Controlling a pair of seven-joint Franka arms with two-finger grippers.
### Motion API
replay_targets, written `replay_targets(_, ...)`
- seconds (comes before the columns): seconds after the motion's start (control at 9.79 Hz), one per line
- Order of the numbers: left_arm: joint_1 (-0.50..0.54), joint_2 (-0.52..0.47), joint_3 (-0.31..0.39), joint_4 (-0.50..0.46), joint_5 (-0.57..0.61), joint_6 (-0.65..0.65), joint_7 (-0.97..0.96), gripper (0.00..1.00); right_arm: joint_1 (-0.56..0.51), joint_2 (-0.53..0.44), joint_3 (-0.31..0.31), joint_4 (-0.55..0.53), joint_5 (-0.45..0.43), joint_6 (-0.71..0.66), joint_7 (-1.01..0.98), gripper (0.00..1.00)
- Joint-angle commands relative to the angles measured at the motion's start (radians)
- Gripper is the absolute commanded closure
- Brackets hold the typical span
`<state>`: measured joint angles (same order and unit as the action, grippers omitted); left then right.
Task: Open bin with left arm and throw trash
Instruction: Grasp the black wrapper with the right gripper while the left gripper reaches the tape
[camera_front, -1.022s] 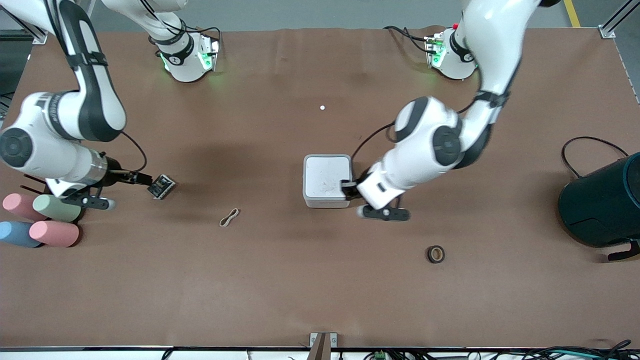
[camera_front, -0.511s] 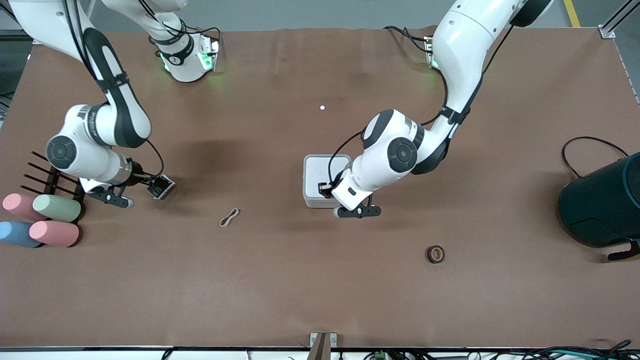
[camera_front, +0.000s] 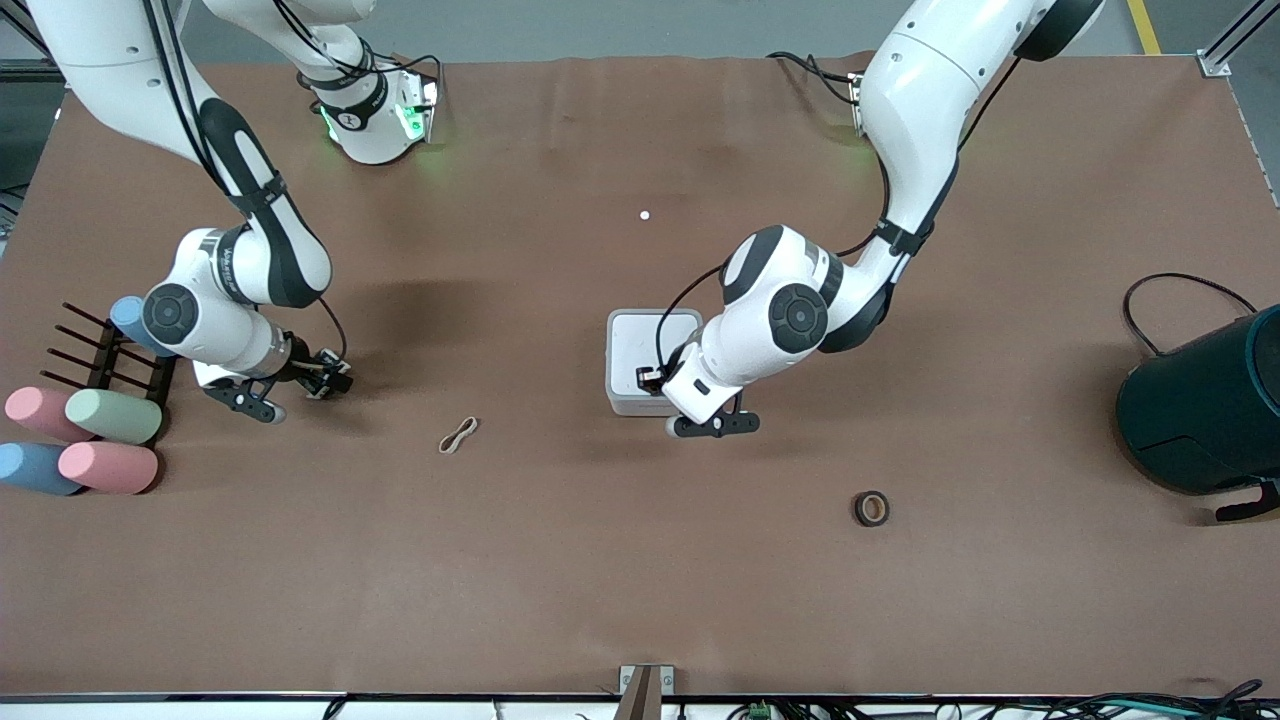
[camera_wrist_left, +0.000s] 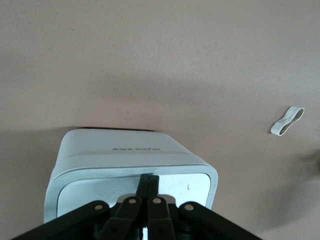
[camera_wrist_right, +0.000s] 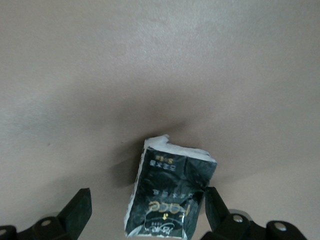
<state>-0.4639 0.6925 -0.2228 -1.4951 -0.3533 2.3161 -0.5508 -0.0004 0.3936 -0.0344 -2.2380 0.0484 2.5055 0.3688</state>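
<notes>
My gripper is going to lift the crumpled black wrapper (camera_wrist_right: 169, 192). Creases (camera_wrist_right: 191, 171) run across it, so the wrapper will bunch up between the fingers while its white edge stays spread.
The white bin (camera_front: 634, 345) stands mid-table with its lid down. My left gripper (camera_front: 650, 381) is shut, its fingertips (camera_wrist_left: 149, 181) pressed together on the lid near the bin's edge that is nearest the front camera; the bin (camera_wrist_left: 125, 155) takes up only the lower left part of the left wrist view. My right gripper (camera_front: 322, 377) is open and low over the crumpled black wrapper (camera_front: 337, 381), toward the right arm's end. In the right wrist view the wrapper (camera_wrist_right: 170, 200) lies between the spread fingers (camera_wrist_right: 77, 210). The beige rubber band (camera_front: 459, 435) and the dark tape roll (camera_front: 871, 508) lie on the table, nearer the front camera.
Pastel cylinders (camera_front: 110, 415) and a dark rack (camera_front: 100, 350) sit at the right arm's end. A large dark teal container (camera_front: 1200, 410) with a cable lies at the left arm's end. A small white speck (camera_front: 644, 215) lies farther back than the bin.
My left gripper moved down from above the bin onto its lid. My right gripper moved in until its fingers straddle the wrapper.
</notes>
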Motion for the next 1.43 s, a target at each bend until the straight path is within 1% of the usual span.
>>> replay_targets(0.0,0.081,-0.107,0.029,-0.002,0.064,-0.209,-0.024,1.0,0.0,0.001,0.002,-0.014,0.018,0.007,0.013,0.0)
replay_targets(0.1,0.131,-0.134,0.028,0.001,0.133,-0.266,0.0,1.0,0.0,0.002,0.002,-0.014,0.018,0.006,0.012,0.0)
replay_targets(0.2,0.177,-0.133,0.026,0.013,0.184,-0.302,0.059,0.99,0.0,0.004,0.002,-0.014,0.018,0.006,0.012,0.0)
replay_targets(0.31,0.212,-0.119,0.031,0.015,0.233,-0.308,0.163,0.89,0.0,0.004,0.002,-0.014,0.018,0.004,0.012,0.11)
replay_targets(0.41,0.256,-0.087,0.033,0.015,0.316,-0.308,0.252,0.68,-0.004,0.004,0.002,-0.014,0.018,0.001,0.013,0.34)
replay_targets(0.51,0.319,-0.046,0.031,0.012,0.411,-0.304,0.356,0.35,-0.004,0.002,0.004,-0.011,0.018,0.0,0.025,0.54)
replay_targets(0.61,0.35,-0.021,0.031,0.012,0.453,-0.287,0.456,0.32,0.008,0.002,0.004,-0.011,0.018,-0.001,0.066,0.73)
replay_targets(0.72,0.361,0.001,0.033,0.007,0.502,-0.241,0.523,0.0,0.029,0.002,0.004,-0.008,0.018,-0.001,0.105,0.87)
replay_targets(0.82,0.388,0.019,0.033,0.0,0.563,-0.184,0.567,0.01,0.04,-0.008,0.007,0.009,0.018,-0.037,0.146,0.88)
replay_targets(0.92,0.393,0.034,0.033,-0.007,0.568,-0.125,0.568,0.01,0.062,-0.039,0.013,0.085,0.018,-0.165,0.209,0.88)
replay_targets(1.02,0.395,0.041,0.031,-0.034,0.568,-0.047,0.568,0.01,0.103,-0.047,0.02,0.2,0.018,-0.306,0.272,0.88)
replay_targets(1.12,0.396,0.048,0.033,-0.065,0.568,0.029,0.568,0.01,0.153,-0.045,0.021,0.328,0.019,-0.458,0.388,0.88)
replay_targets(1.23,0.396,0.071,0.033,-0.068,0.568,0.066,0.566,0.01,0.222,-0.044,0.021,0.445,0.056,-0.565,0.495,0.88)
replay_targets(1.33,0.398,0.087,0.031,-0.066,0.567,0.092,0.563,0.01,0.296,-0.038,0.019,0.534,0.138,-0.608,0.601,0.88)
